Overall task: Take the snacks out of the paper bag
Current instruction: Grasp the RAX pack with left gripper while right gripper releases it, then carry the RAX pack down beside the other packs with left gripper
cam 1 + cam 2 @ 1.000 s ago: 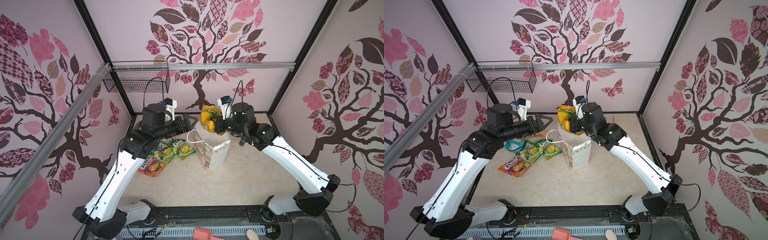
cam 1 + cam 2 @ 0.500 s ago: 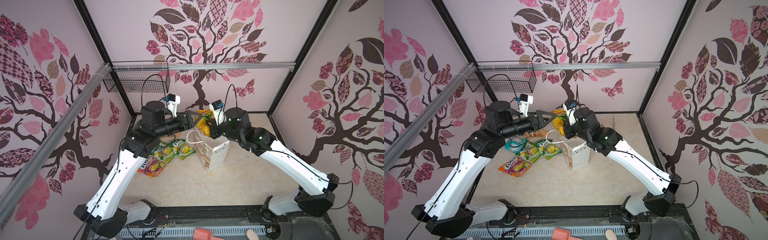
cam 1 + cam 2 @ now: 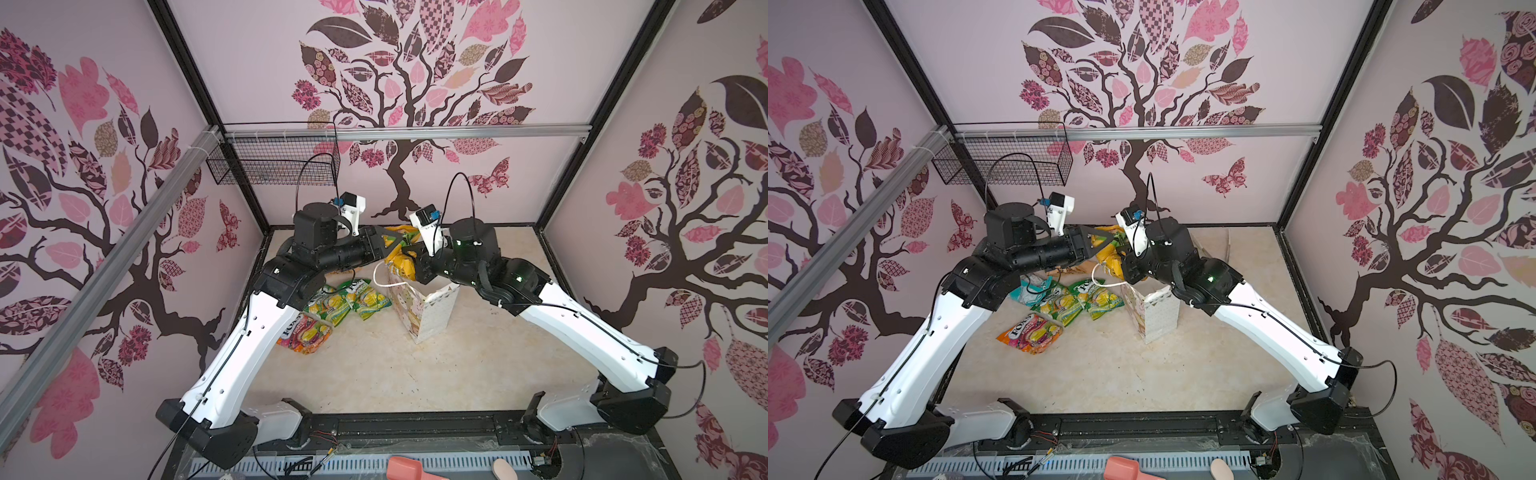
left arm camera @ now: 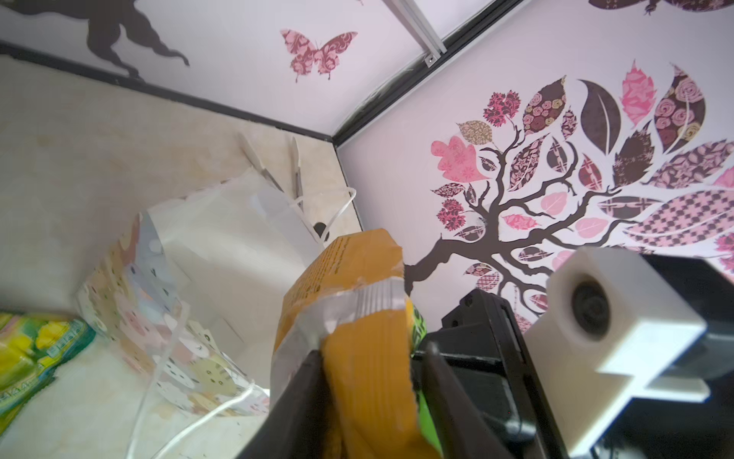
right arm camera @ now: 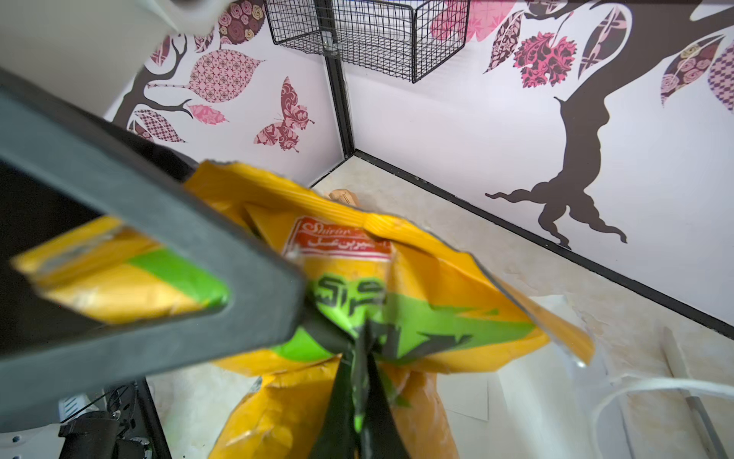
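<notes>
My right gripper is holding the yellow-orange packet [image 3: 403, 264] above the bag, and my left gripper is closing on it. Next, my right gripper lets go before my left gripper puts the packet down beside the other snacks [image 3: 349, 298].
The white paper bag [image 3: 428, 307] [image 3: 1156, 311] stands upright at mid-table with its mouth open. Just above its left rim hangs a yellow snack packet with a green band [image 3: 399, 262] [image 5: 417, 278]. My right gripper [image 3: 413, 262] [image 5: 359, 349] is shut on the middle of the packet's face. From the left, my left gripper [image 3: 399, 245] [image 4: 371, 357] has its jaws still open around one end of the packet [image 4: 357, 278]. Other snacks lie on the table left of the bag: green-and-yellow packets [image 3: 332, 301] [image 3: 1100, 297], a teal one [image 3: 1034, 289] and an orange-pink one [image 3: 1032, 332].
A black wire basket [image 3: 278, 162] hangs on the back wall at the left, above the left arm. The bag's white rope handle [image 3: 380, 278] loops out to the left below the grippers. A pink scoop [image 3: 409, 471] lies on the front frame.
The right gripper has carried the yellow packet leftward, from above the bag's mouth to the left gripper. The left jaws, wide before, have partly closed round the packet.
</notes>
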Tool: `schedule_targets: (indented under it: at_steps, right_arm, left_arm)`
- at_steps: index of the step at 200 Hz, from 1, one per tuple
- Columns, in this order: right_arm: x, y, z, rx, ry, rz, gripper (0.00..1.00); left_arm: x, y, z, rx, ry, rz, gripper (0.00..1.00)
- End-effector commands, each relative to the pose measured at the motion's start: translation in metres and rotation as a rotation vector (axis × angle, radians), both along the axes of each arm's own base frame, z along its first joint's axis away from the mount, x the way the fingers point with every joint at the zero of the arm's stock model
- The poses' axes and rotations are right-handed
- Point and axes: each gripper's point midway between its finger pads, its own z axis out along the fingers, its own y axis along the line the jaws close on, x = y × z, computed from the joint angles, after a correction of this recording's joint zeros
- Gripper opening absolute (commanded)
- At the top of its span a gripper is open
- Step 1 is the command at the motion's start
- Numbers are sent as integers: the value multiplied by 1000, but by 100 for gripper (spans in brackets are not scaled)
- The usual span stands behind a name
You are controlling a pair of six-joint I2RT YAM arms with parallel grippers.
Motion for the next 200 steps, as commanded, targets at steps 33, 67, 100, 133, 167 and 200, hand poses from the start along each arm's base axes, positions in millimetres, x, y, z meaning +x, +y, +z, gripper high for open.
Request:
schedule_targets:
  at_steps: [33,67,100,133,167,200]
  right_arm:
    - [-24,1,31,90,-63,93,38]
    - [-38,-7,50,171,-110,126,76]
    - [-46,-22,66,231,-169,106,100]
    - [-52,-39,74,295,-232,67,99]
    - [-66,-56,74,365,-295,65,100]
    - [-71,-67,68,359,-316,53,100]
  left_arm:
    - [-11,-2,16,-17,-104,-48,2]
    - [-21,11,33,-12,-209,-20,0]
    - [-36,24,46,-18,-277,-1,0]
    - [-51,41,56,-14,-347,40,0]
    - [-61,66,56,26,-383,132,0]
    - [-68,90,45,63,-388,229,0]
